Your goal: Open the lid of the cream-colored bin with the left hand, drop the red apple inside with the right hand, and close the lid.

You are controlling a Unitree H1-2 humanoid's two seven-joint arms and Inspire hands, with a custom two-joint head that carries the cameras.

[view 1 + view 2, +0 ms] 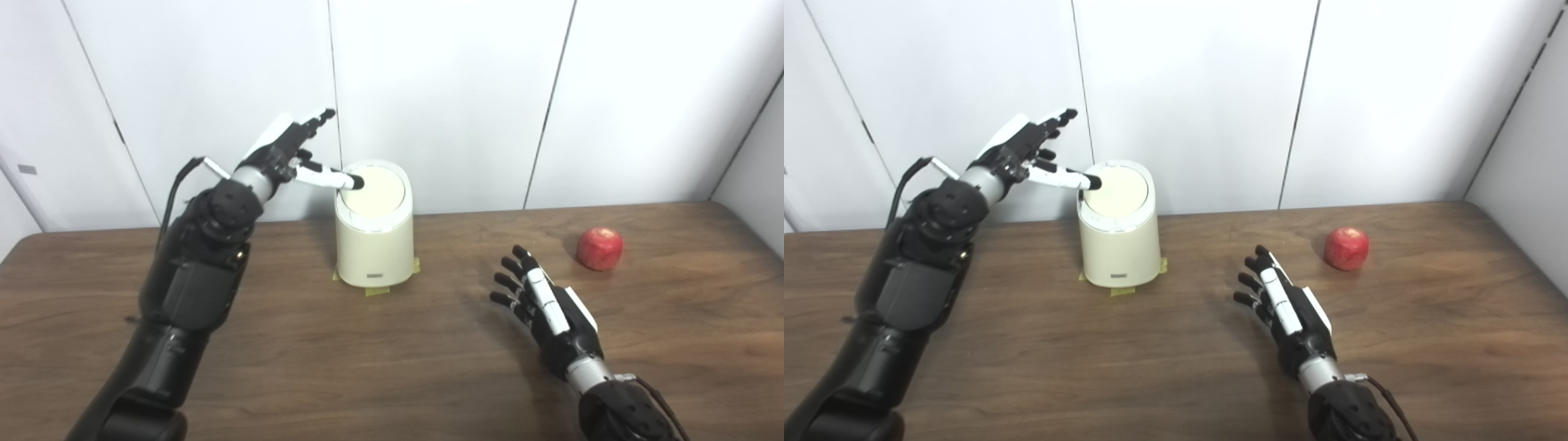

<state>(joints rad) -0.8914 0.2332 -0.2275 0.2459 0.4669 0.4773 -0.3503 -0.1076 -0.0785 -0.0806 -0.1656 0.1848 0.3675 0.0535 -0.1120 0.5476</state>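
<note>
The round lid (pixel 378 194) is flush inside the bin's rim (pixel 376 222), so I expect it to swing up toward the wall and stay standing when the robot opens it.
The cream-colored bin (pixel 375 248) stands upright at the table's middle back, its round lid (pixel 373 191) down. My left hand (pixel 288 150) is raised beside the bin's left rim, open, with one fingertip (pixel 357 182) reaching over the lid's left edge; whether it touches I cannot tell. The red apple (pixel 600 248) rests on the table at the right. Nearer to me and left of the apple, my right hand (pixel 542 303) hovers low over the wood, open, fingers spread and holding nothing.
Yellow tape tabs (pixel 376 291) mark the bin's base on the brown wooden table (pixel 306 343). White wall panels (pixel 453 92) stand close behind the bin. The table's back edge runs near the apple.
</note>
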